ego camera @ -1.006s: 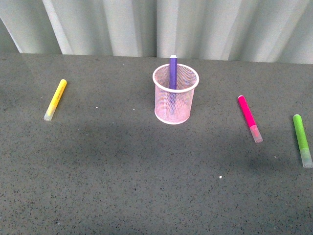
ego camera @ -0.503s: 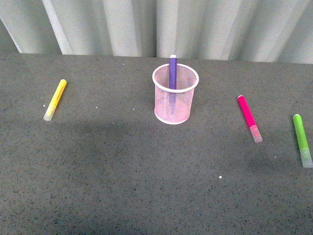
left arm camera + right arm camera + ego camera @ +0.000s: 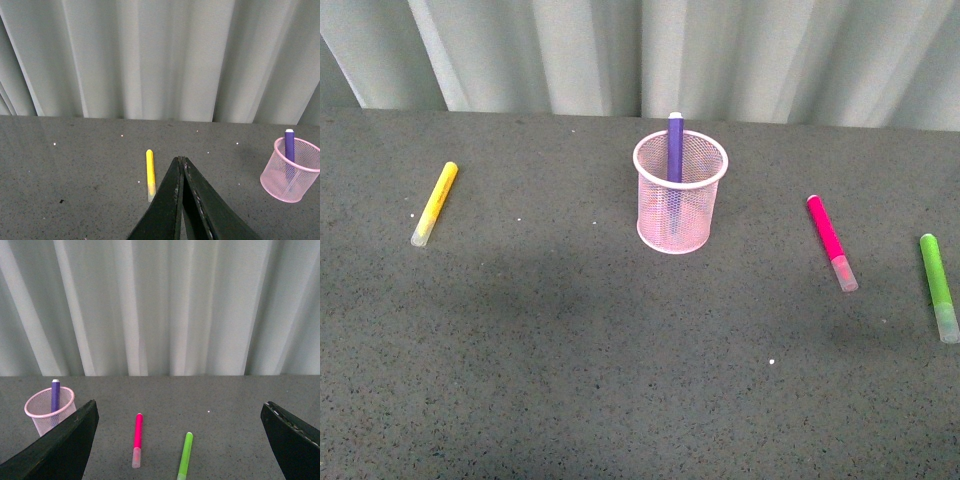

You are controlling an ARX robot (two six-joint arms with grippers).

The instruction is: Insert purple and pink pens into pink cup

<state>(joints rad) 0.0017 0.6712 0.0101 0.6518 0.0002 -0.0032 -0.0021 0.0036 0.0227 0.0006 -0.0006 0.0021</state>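
Note:
The purple pen [image 3: 289, 145] should move and lean next to the pink pen when the robot lowers the pink pen in, because the pink cup leaves open space [image 3: 306, 153] around.
The pink cup [image 3: 680, 195] stands upright at the table's middle back. The purple pen [image 3: 674, 146] stands inside it, its end above the rim. The pink pen [image 3: 831, 240] lies flat on the table to the cup's right, clear cap toward the front. Neither arm shows in the front view. My left gripper [image 3: 181, 161] is shut and empty, with the cup [image 3: 292, 170] and purple pen [image 3: 289, 155] off to one side. My right gripper [image 3: 181, 412] is open wide and empty, above the table, with the pink pen [image 3: 136, 439] between its fingers' span and the cup [image 3: 50, 412] beyond one finger.
A yellow marker [image 3: 434, 202] lies at the left of the table and shows in the left wrist view [image 3: 149, 167]. A green marker [image 3: 938, 285] lies near the right edge, beside the pink pen, and shows in the right wrist view [image 3: 184, 454]. A pale pleated curtain [image 3: 640, 50] hangs behind the dark table [image 3: 570, 350].

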